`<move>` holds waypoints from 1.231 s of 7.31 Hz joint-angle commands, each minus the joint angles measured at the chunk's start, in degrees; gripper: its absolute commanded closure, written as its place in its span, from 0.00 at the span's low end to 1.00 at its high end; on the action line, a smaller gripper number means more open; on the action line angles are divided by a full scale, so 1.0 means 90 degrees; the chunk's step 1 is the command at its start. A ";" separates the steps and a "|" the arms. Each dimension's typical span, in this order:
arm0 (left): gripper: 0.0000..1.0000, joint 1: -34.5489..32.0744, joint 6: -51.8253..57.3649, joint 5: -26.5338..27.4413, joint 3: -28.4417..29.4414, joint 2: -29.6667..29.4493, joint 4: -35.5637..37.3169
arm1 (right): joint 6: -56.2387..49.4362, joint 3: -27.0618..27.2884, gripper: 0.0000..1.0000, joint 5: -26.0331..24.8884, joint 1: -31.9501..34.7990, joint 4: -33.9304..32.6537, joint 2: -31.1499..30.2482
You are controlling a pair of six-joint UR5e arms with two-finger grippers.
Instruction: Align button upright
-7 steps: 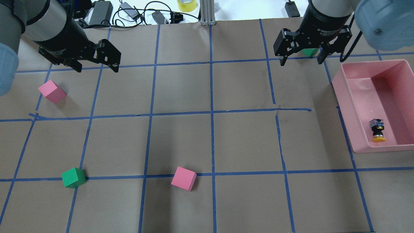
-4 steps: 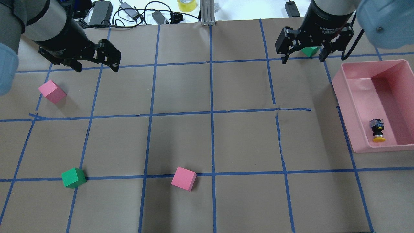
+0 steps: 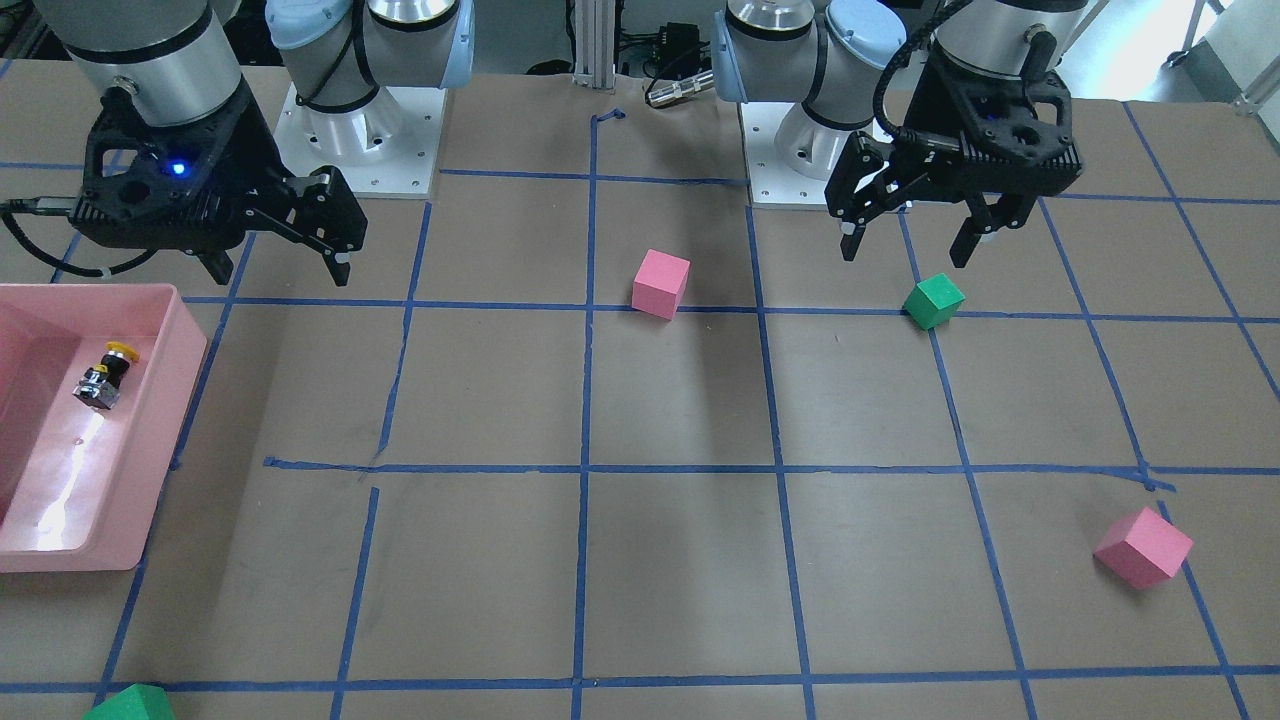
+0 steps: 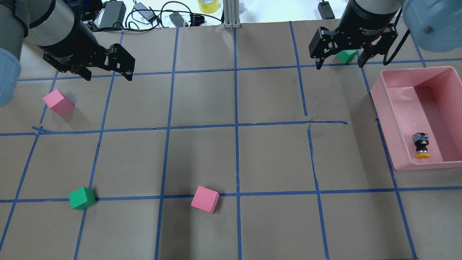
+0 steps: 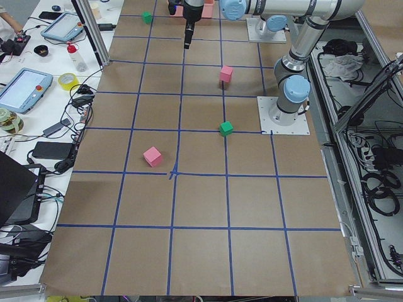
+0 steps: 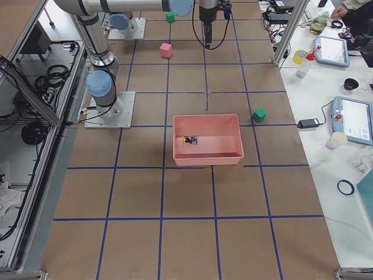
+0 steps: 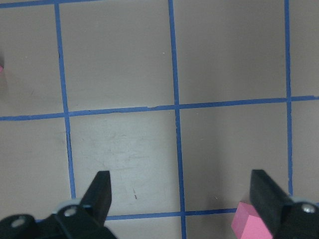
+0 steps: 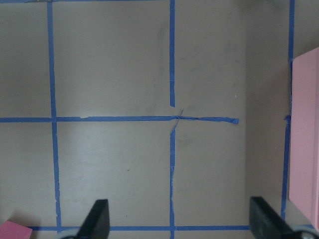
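Observation:
The button (image 3: 107, 373) will lie steady on its side when I put it down, because the grey base block (image 3: 95, 389) has flat, boxy sides.
The button (image 4: 421, 145) lies on its side in the pink bin (image 4: 382, 108), yellow cap toward the bin's near wall, grey base block away from it. It also shows in the front view (image 3: 105, 375) and the right side view (image 6: 189, 140). My right gripper (image 4: 339, 66) is open and empty, high over the table, left of the bin's far corner and well away from the button. It shows in the front view (image 3: 280, 272) too. My left gripper (image 4: 107, 76) is open and empty at the table's far left. The button is in neither wrist view.
A green cube (image 4: 345, 56) lies beyond the right gripper. A pink cube (image 4: 57, 102) lies below the left gripper. A green cube (image 4: 82, 198) and a pink cube (image 4: 205, 199) lie nearer the robot. Cables and a tape roll (image 4: 208, 5) line the far edge.
My right gripper has shifted slightly toward the far edge of the table, still open. The left gripper, the button and the cubes have not moved.

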 commanded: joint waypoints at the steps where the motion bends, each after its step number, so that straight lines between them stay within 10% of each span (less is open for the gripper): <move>1: 0.00 0.0000 -0.0003 0.0000 0.0000 0.0000 0.0000 | 0.0024 0.0021 0.00 0.0051 -0.0003 -0.0003 0.0000; 6: 0.00 0.0000 0.0006 0.0000 0.0000 0.0000 0.0000 | -0.0014 0.0080 0.00 -0.0007 -0.0061 -0.0031 0.0059; 9: 0.00 -0.0019 -0.0013 -0.0010 0.0000 0.0000 0.0000 | -0.1159 0.0109 0.00 0.0061 -0.1355 -0.0109 0.0088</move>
